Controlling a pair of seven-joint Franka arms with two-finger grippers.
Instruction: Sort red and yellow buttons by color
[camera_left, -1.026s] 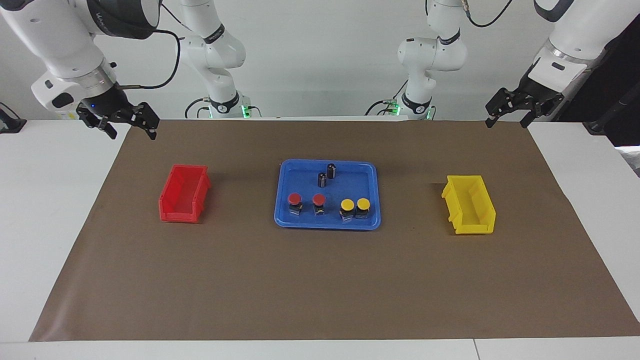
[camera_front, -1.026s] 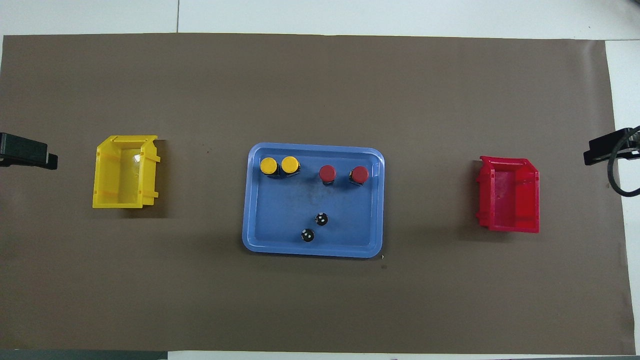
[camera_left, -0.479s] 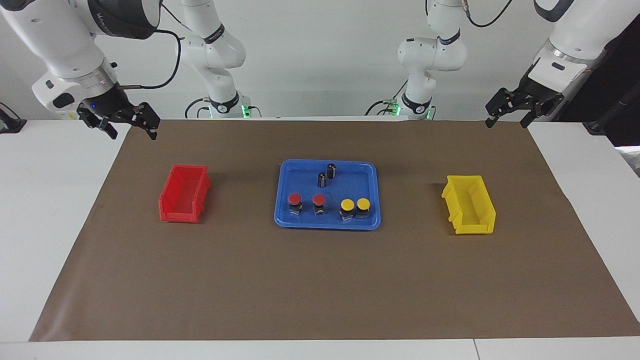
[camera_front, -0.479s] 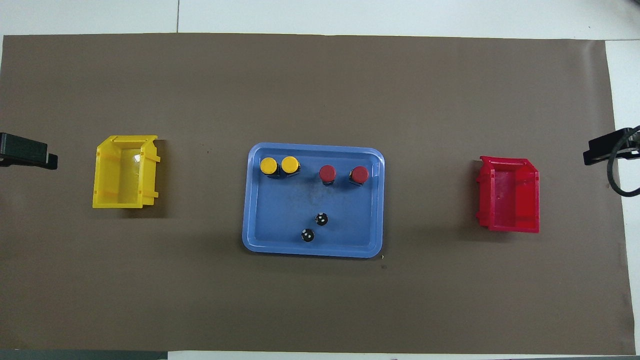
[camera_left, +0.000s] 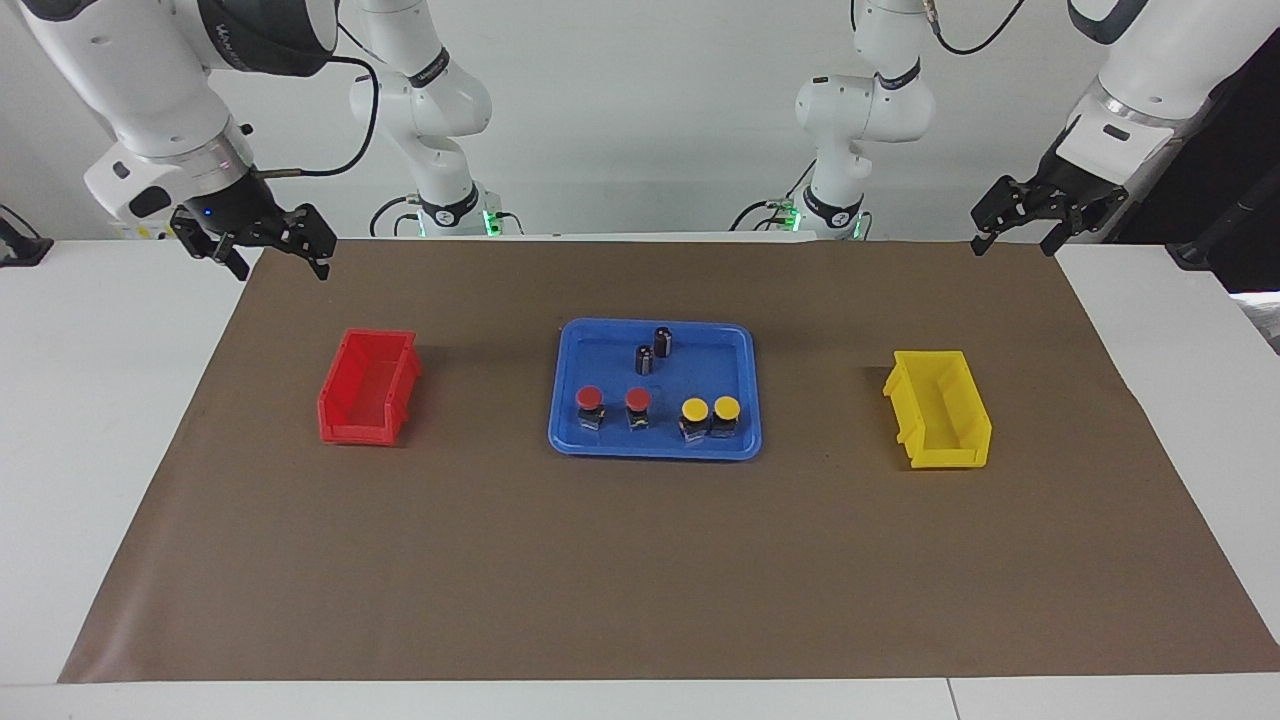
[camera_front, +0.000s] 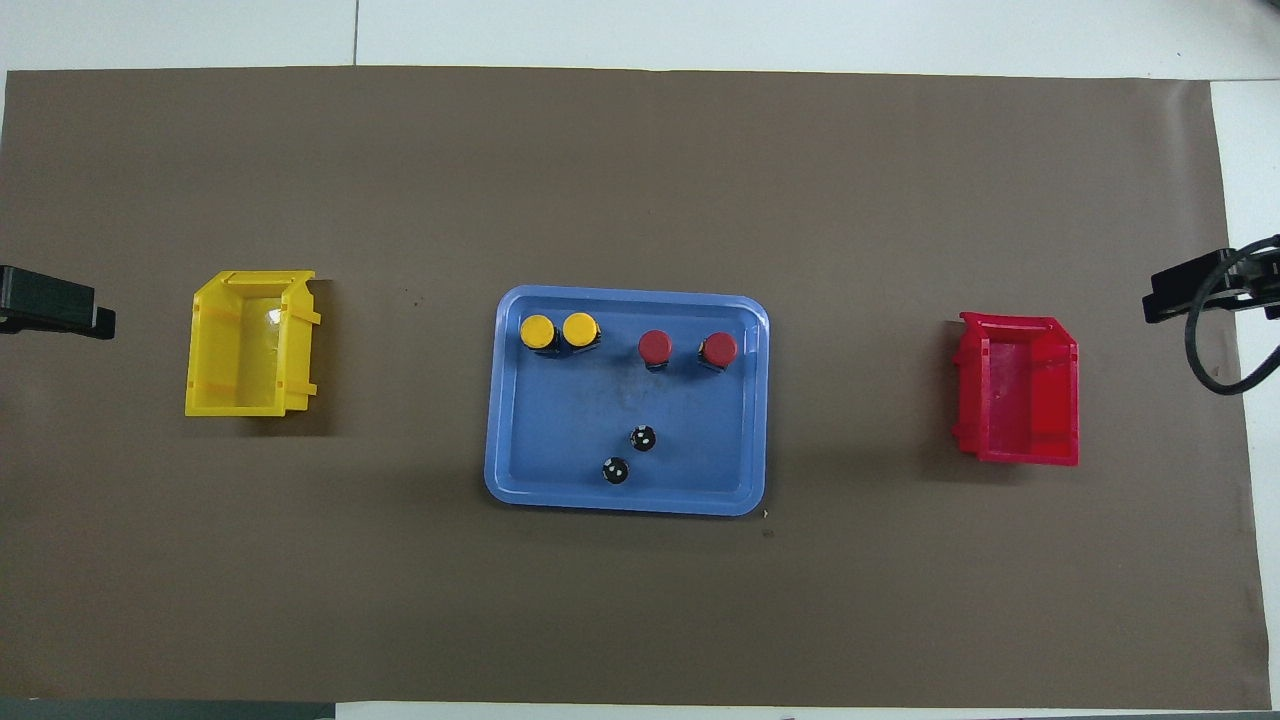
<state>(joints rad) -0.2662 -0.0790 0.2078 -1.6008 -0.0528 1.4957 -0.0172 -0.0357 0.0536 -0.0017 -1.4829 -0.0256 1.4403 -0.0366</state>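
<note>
I expect the second red button to fall over when I drop it into the red bin, because a tall black body (camera_front: 711, 365) shows under the second red button's cap (camera_front: 719, 349).
Two red buttons (camera_left: 589, 399) (camera_left: 638, 399) and two yellow buttons (camera_left: 694, 409) (camera_left: 727, 407) stand upright in a row in a blue tray (camera_left: 600, 446), along its edge farthest from the robots. The overhead view shows the yellow pair (camera_front: 538, 331) touching and the red pair (camera_front: 654, 346) apart. My right gripper (camera_left: 282, 265) is open and empty, up in the air over the mat's side near the red bin (camera_left: 355, 432). My left gripper (camera_left: 1012, 245) is open and empty, waiting over the middle of the mat's side edge at its own end.
Two dark capless cylinders (camera_left: 644, 358) (camera_left: 663, 341) stand in the tray nearer to the robots. An empty red bin (camera_front: 1068, 400) sits toward the right arm's end, an empty yellow bin (camera_left: 950, 455) toward the left arm's end. A brown mat (camera_left: 640, 560) covers the table.
My right gripper has shifted a little toward the middle of the table, over the mat's side edge. The left arm, buttons and bins have not moved.
</note>
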